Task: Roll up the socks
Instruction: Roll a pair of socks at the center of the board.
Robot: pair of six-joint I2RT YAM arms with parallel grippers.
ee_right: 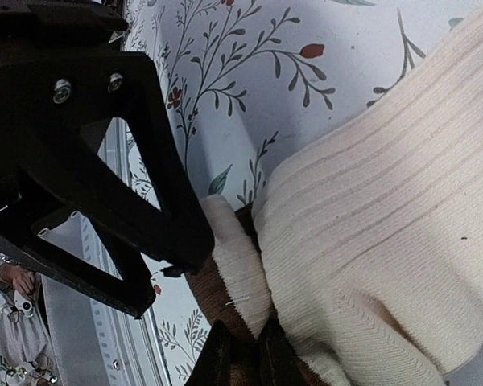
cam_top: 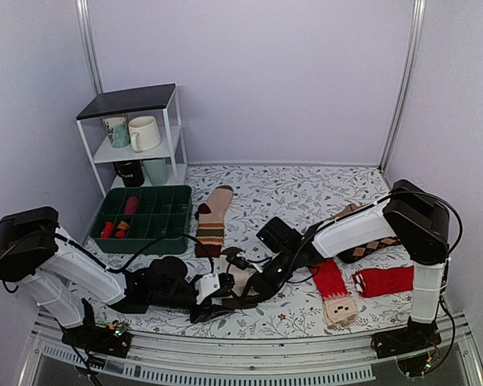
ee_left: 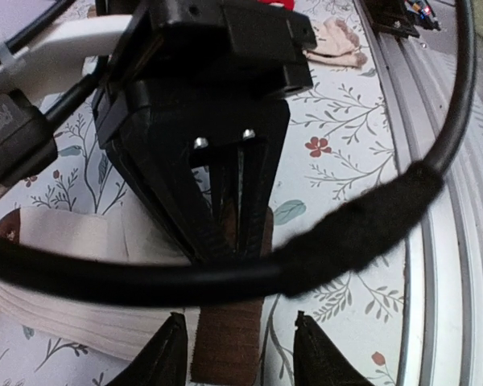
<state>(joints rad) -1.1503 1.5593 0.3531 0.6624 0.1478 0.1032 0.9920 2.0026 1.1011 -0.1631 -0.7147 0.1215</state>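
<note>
My right gripper is pinching the brown cuff midway (ee_right: 240, 311), so my left gripper should hold the cuff's near end (ee_left: 227, 351) while my right gripper opens and grabs the cuff's far end.
A cream-white sock (cam_top: 235, 277) with a dark brown cuff lies bunched near the table's front edge, between the two arms. My right gripper (ee_right: 245, 363) is shut on the brown cuff (ee_right: 217, 293), with the ribbed cream fabric (ee_right: 370, 241) folded beside its fingers. In the left wrist view the right gripper (ee_left: 225, 233) pinches the far end of the cuff (ee_left: 229, 338). My left gripper (ee_left: 241, 355) stands open, one finger on each side of the cuff and neither touching it. From above, the left gripper (cam_top: 212, 291) faces the right gripper (cam_top: 243, 296) closely.
A tan striped sock (cam_top: 213, 219) lies behind, beside a green compartment tray (cam_top: 177, 241). Red socks (cam_top: 384, 281) and an argyle sock (cam_top: 370, 244) lie at right. A white shelf (cam_top: 175, 133) holds mugs. A black cable (ee_left: 362, 225) crosses the left wrist view. The metal rail (cam_top: 249, 358) edges the front.
</note>
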